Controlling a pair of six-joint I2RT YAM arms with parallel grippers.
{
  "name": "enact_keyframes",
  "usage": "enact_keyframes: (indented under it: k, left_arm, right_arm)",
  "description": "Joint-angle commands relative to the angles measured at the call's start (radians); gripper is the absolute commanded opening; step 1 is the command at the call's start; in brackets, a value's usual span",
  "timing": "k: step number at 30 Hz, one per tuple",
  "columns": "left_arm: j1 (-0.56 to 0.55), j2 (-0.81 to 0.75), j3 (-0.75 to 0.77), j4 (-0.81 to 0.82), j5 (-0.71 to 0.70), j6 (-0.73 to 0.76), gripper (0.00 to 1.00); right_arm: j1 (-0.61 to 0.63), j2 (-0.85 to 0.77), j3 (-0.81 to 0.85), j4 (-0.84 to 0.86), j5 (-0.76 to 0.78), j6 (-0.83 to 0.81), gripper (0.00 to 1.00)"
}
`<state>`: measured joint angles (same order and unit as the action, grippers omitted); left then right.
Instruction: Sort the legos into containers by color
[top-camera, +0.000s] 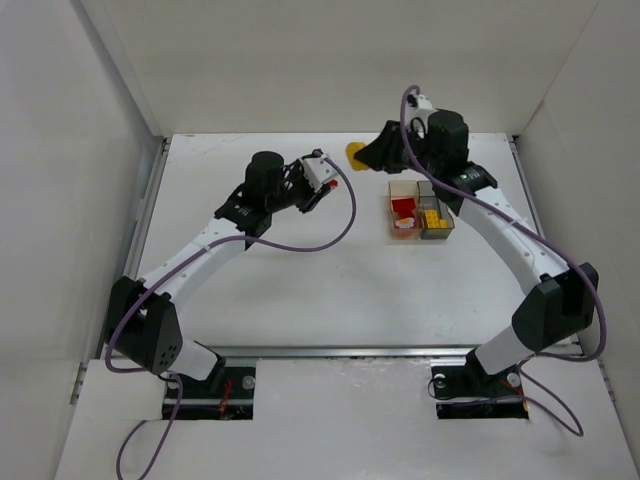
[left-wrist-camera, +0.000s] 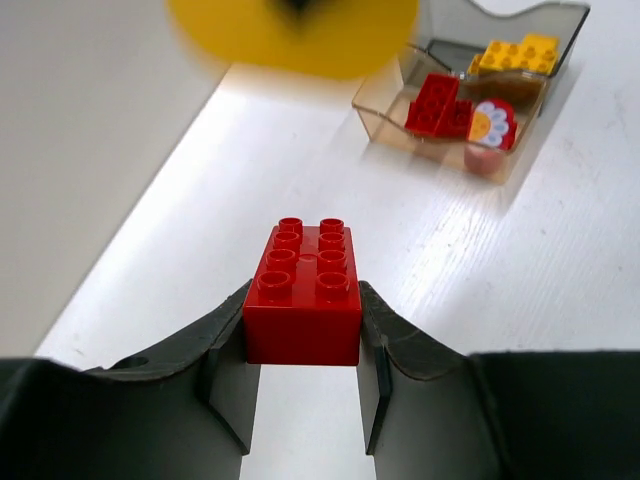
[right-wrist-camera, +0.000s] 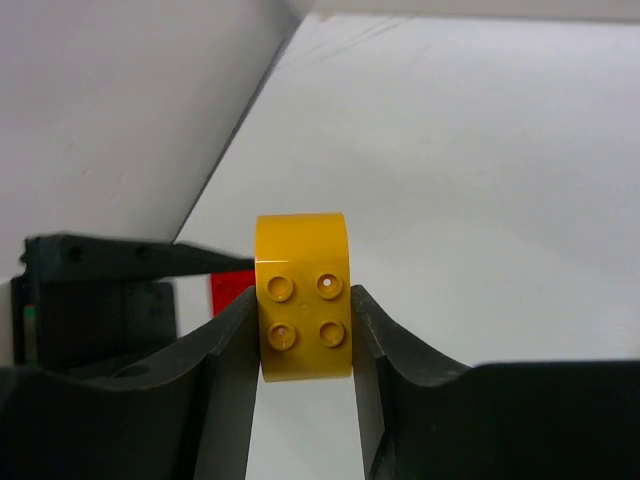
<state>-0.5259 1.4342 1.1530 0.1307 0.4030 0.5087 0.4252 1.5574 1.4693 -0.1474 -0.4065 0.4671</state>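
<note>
Open space shows in the grey bin beyond its yellow legos (top-camera: 433, 219). My right gripper should go on carrying the rounded yellow lego until the lego hangs above that space (top-camera: 427, 192).
My left gripper (top-camera: 318, 192) is shut on a red lego brick (left-wrist-camera: 303, 290), held above the table left of the bins. My right gripper (top-camera: 366, 152) is shut on a yellow lego with a rounded end (right-wrist-camera: 303, 297), held at the far side of the table. That yellow lego shows blurred in the left wrist view (left-wrist-camera: 295, 35). The amber bin (top-camera: 391, 215) holds red legos (left-wrist-camera: 435, 103) and a flower-printed piece (left-wrist-camera: 492, 124). The joined grey bin (top-camera: 437, 235) holds yellow legos (left-wrist-camera: 515, 55). The red brick also shows behind the yellow one (right-wrist-camera: 230, 290).
White walls enclose the table at the back and both sides. The left arm's black gripper body (right-wrist-camera: 90, 290) is close to the right gripper's left side. Both arm bases stand at the near edge.
</note>
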Motion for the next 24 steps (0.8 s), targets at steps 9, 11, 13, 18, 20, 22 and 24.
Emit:
enact_keyframes:
  k: [9,11,13,18,20,22,24]
  left_arm:
    - [0.014,-0.046,-0.026,-0.042,0.008,-0.032,0.0]
    - [0.014,-0.046,-0.026,-0.042,0.008,-0.042,0.0]
    - [0.014,-0.055,-0.035,-0.042,0.008,-0.042,0.0]
    - [0.014,-0.055,-0.035,-0.042,0.008,-0.052,0.0]
    - [0.014,-0.055,-0.035,-0.042,0.008,-0.062,0.0]
    - [0.014,-0.055,-0.044,-0.042,0.008,-0.062,0.0]
    - [0.014,-0.064,-0.044,-0.031,0.008,-0.062,0.0]
  right_arm:
    - [-0.173,-0.092,-0.105,0.045,0.182,-0.074,0.06]
    - [-0.198,-0.079,-0.115,-0.042,0.26,-0.154,0.06]
    - [-0.209,-0.036,-0.106,-0.156,0.427,-0.267,0.06]
    - [-0.221,0.018,-0.138,-0.235,0.591,-0.338,0.1]
    - [-0.244,0.018,-0.188,-0.193,0.591,-0.338,0.14]
    - [-0.255,0.018,-0.199,-0.167,0.601,-0.338,0.18]
    - [-0.255,0.067,-0.188,-0.178,0.601,-0.338,0.25]
